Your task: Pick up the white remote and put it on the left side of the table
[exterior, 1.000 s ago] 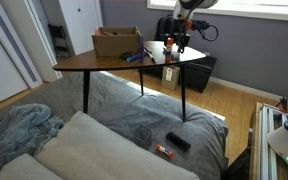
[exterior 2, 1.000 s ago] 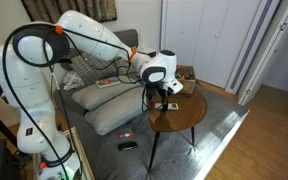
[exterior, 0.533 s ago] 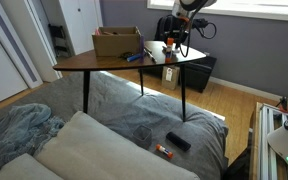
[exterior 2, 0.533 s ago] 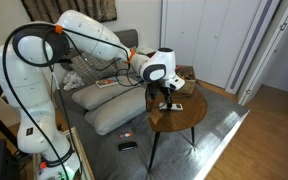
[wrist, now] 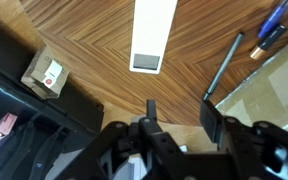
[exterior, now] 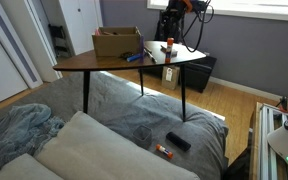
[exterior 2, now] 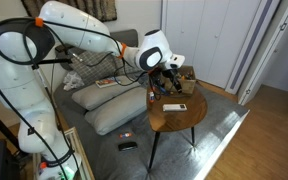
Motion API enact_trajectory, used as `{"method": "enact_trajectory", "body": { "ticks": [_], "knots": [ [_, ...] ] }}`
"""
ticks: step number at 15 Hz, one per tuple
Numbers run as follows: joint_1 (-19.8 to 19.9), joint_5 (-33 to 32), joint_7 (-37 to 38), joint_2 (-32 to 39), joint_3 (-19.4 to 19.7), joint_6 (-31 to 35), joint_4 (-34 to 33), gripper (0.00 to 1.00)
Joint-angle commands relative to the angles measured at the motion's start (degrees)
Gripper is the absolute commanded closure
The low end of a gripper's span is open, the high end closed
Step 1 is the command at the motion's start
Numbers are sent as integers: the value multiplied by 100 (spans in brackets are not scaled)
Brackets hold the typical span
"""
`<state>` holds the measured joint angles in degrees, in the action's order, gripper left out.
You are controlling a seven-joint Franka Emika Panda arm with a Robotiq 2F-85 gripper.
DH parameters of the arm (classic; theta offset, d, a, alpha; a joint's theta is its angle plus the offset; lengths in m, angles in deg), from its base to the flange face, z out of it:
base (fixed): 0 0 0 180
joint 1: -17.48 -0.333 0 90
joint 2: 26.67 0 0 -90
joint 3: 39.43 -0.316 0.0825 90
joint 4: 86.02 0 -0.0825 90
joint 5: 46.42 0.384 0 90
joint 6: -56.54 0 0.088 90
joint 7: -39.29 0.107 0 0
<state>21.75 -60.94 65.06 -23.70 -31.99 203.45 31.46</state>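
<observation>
The near end of the white remote (wrist: 146, 62) is past my open fingers, so next I bring my gripper over its white body (wrist: 155, 22) and go down before I close my fingers.
The white remote (wrist: 152, 35) lies flat on the dark brown wooden table (wrist: 84, 40), just beyond my fingertips in the wrist view. It also shows as a small white bar (exterior 2: 178, 106) on the round-cornered table (exterior 2: 189, 122) in an exterior view. My gripper (wrist: 181, 112) is open and empty, hanging above the table, apart from the remote. In both exterior views the gripper (exterior 2: 170, 82) (exterior: 177, 14) is raised well above the table top (exterior: 94, 62).
A cardboard box (exterior: 117, 42) and an orange glue stick stand on the table. A black pen (wrist: 224, 65) and a blue object (wrist: 274, 20) lie right of the remote. A small box (wrist: 44, 75) sits below the table edge. A couch with cushions (exterior 2: 104, 105) stands beside the table.
My gripper has risen from just above the table top to well above it, open and empty. The white remote stays lying on the table.
</observation>
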Motion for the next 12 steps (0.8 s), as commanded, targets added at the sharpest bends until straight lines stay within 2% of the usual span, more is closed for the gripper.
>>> {"method": "enact_trajectory", "body": {
  "ticks": [1, 2, 3, 4, 5, 6, 8, 9, 12],
  "knots": [
    [-2, 13, 20, -138, -49, -162, 9, 75],
    [18, 227, -142, -142, -63, -280, -5, 75],
    [44, 458, -292, -126, -59, -362, -15, 43],
    [71, 713, -440, -106, -52, -475, -28, 37],
    [98, 870, -469, -80, -32, -663, -52, 37],
    [125, 996, -505, -43, -10, -805, -64, 43],
    [164, 1167, -551, 15, 10, -1022, -70, 44],
    [180, 1170, -516, 59, 21, -1111, -76, 48],
    [209, 1105, -423, 213, 49, -1323, -93, 48]
  ]
}}
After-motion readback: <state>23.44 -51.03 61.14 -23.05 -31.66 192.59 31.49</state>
